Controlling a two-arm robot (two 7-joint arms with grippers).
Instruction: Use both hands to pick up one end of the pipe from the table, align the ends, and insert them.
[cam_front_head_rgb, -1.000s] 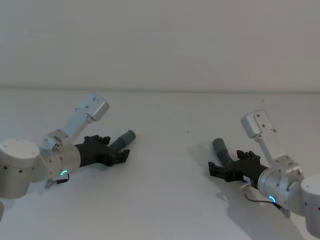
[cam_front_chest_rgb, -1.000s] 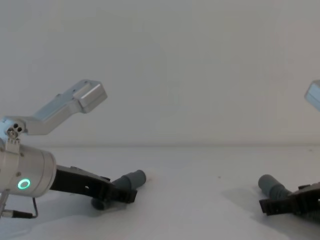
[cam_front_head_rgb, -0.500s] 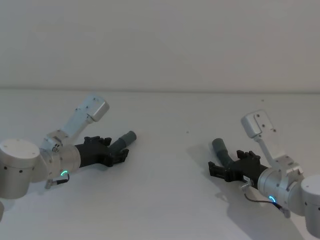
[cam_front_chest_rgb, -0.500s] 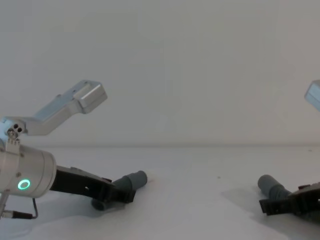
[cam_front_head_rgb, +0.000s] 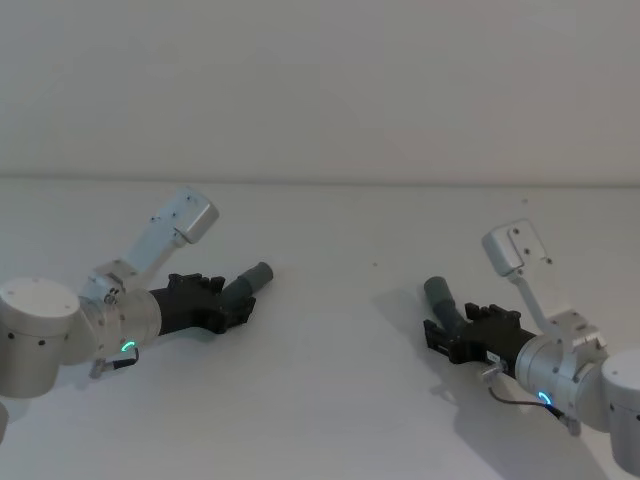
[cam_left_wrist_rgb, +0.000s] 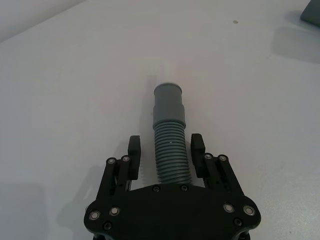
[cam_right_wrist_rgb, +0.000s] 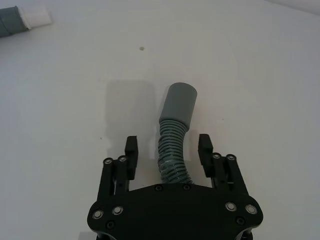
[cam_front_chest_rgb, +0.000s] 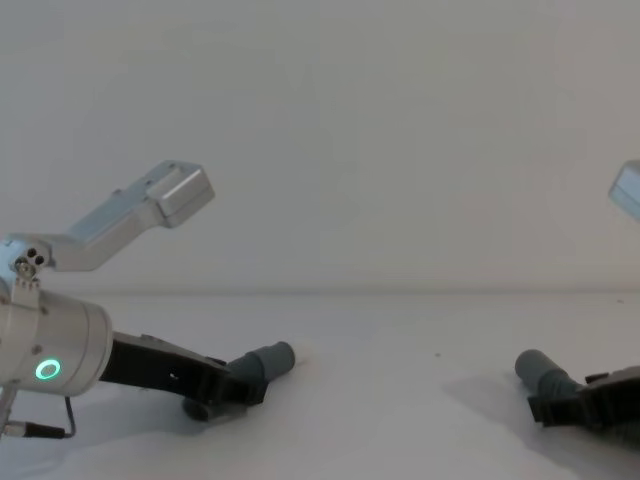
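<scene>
Ribbed hose (cam_left_wrist_rgb: 171, 150) connects to the grey cuff (cam_front_chest_rgb: 272, 360), so I expect the cuff to tilt a little at the ribs when I push its white tip into the sleeve.
One end of the pipe, a grey cuff (cam_front_head_rgb: 258, 275) with a narrower white tip, lies on the white table (cam_front_head_rgb: 340, 400) at the left. My left gripper (cam_front_head_rgb: 243, 308) is low over the ribbed hose (cam_left_wrist_rgb: 170, 155) behind that cuff (cam_left_wrist_rgb: 168, 102). Its fingers (cam_left_wrist_rgb: 133, 150) stand close on either side, with a thin gap on one side, so it is open. At the right lies the plain sleeve end (cam_front_head_rgb: 438, 292). My right gripper (cam_front_head_rgb: 437, 335) straddles the hose (cam_right_wrist_rgb: 172, 150) behind that sleeve (cam_right_wrist_rgb: 180, 102), open with clear gaps on both sides. The middle of the pipe is hidden.
A pale wall rises behind the table's far edge (cam_front_head_rgb: 330, 181). The bare table between the two ends (cam_front_head_rgb: 340, 300) gives free room. A small dark speck (cam_front_head_rgb: 376, 265) marks the surface.
Both grippers' fingers have drawn closer together around the hose. The right gripper has stayed in place. The cuffs have barely moved.
</scene>
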